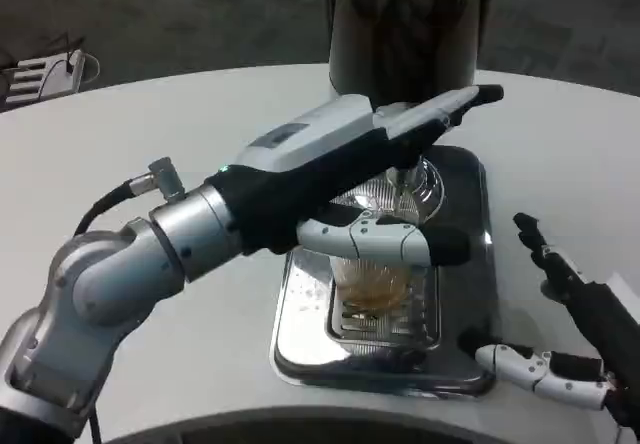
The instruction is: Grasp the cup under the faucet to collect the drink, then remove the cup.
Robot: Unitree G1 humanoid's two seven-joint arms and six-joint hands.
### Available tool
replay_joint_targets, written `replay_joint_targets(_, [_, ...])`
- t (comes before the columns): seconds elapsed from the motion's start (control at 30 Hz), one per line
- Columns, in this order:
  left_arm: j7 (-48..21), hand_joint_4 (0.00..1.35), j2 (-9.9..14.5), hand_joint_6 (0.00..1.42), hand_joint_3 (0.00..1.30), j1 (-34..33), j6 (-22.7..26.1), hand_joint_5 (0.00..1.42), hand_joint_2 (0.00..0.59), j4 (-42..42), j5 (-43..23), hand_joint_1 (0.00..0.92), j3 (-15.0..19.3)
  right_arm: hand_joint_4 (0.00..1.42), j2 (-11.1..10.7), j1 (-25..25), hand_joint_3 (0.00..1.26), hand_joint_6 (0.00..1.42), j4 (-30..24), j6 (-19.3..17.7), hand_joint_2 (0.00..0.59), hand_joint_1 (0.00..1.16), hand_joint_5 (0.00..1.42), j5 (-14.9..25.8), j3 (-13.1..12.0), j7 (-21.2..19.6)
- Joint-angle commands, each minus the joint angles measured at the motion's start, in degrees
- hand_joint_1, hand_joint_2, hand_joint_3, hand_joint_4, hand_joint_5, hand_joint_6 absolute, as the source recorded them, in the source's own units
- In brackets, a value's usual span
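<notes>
My right gripper still needs to grasp the cup [370, 298] before carrying it from the faucet, and amber shows only low in the cup. The drink [372, 286] should stay well below the cup's rim on the way.
A clear plastic cup [376, 276] stands on the grate of the steel drip tray [464, 294], below the faucet [406, 180], with a little amber drink at its bottom. My left hand [340, 154] reaches in from the left, over the cup, to the dispenser's faucet. Its thumb [392, 240] lies across the cup's near side, while its other fingers [462, 104] stretch past the far side toward the dispenser. The hand hides the cup's rim. My right hand [585, 329] rests low at the right of the tray, fingers spread, holding nothing.
The dark steel drink dispenser [410, 24] stands at the back of the round white table [120, 134]. My left forearm [150, 254] crosses the table's left half. A white object [45, 72] lies on the floor beyond the table's far left edge.
</notes>
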Motion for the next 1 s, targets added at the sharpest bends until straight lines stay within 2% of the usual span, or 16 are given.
replay_joint_targets(0.03, [-1.9, 0.0, 1.2, 0.01, 0.0, 1.8, -0.1, 0.06, 0.068, -0.1, 0.0, 0.0, -0.4, 0.0, 0.0, -2.3, 0.0, 0.05, 2.5, -0.6, 0.248, 0.74, 0.0, 0.1, 1.7, -1.3])
replay_joint_targets(0.4, [-2.0, 0.0, 1.7, 0.01, 0.0, 2.1, 1.0, 0.06, 0.068, -1.4, -1.9, 0.0, 0.8, 0.0, 1.5, -9.6, 0.0, 0.05, 9.8, -0.7, 0.254, 0.74, 0.0, -0.6, 6.6, -4.8])
replay_joint_targets(0.63, [-1.3, 0.0, 1.4, 0.01, 0.0, 3.0, 1.6, 0.06, 0.068, -3.0, -3.1, 0.0, 2.4, 0.0, 2.2, -14.1, 0.0, 0.05, 14.0, -0.9, 0.255, 0.74, 0.0, -0.5, 7.6, -6.0])
replay_joint_targets(0.8, [2.3, 0.0, -0.6, 0.03, 0.0, 5.7, -0.3, 0.07, 0.07, -4.2, -5.5, 0.0, 5.8, 0.0, 2.1, -15.2, 0.0, 0.05, 15.1, -0.9, 0.255, 0.74, 0.0, 0.1, 7.7, -6.0])
replay_joint_targets(1.0, [9.7, 0.03, -4.8, 0.08, 0.04, 10.4, -6.3, 0.13, 0.089, -5.8, -7.7, 0.0, 11.4, 0.0, 1.9, -15.3, 0.0, 0.05, 15.6, -1.2, 0.255, 0.74, 0.0, 0.4, 7.7, -5.9])
